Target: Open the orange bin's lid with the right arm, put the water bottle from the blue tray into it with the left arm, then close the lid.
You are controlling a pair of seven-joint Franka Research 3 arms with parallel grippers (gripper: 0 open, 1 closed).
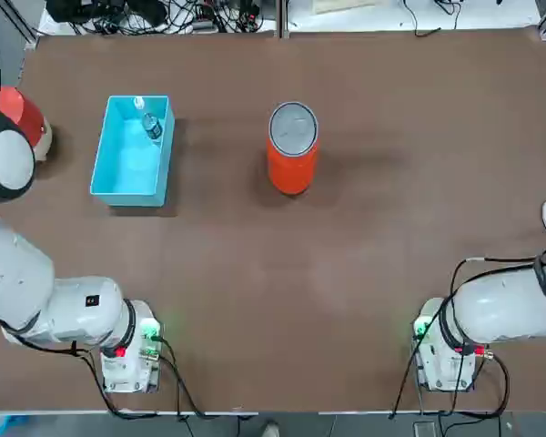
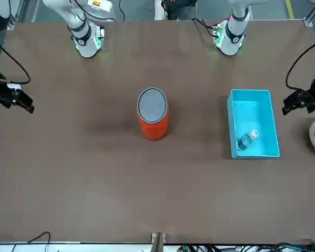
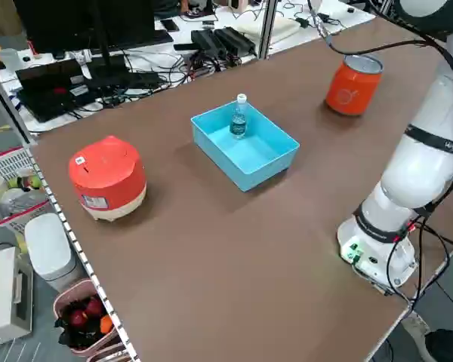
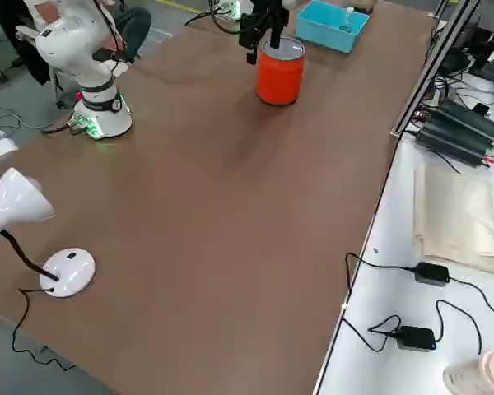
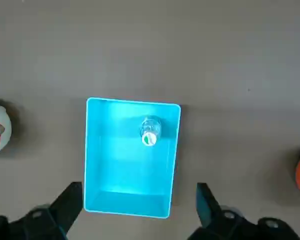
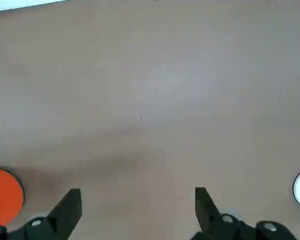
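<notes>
I expect the grey lid to swing and tilt within the orange bin's opening when I open it, because the lid sits inside a ring-shaped rim.
The orange bin stands upright mid-table, its grey lid shut flat on top. To its left lies the blue tray, with the water bottle standing in its far end. My left gripper hangs open high over the tray's near end, the bottle straight below the camera. From the front it shows beside the tray. My right gripper is open above bare table, well off to the right of the bin. Nothing is held.
A red-and-white rounded object sits at the table's left edge beyond the tray. A white lamp with a round base stands at the right edge. Cables and power bricks lie past the table's far edge.
</notes>
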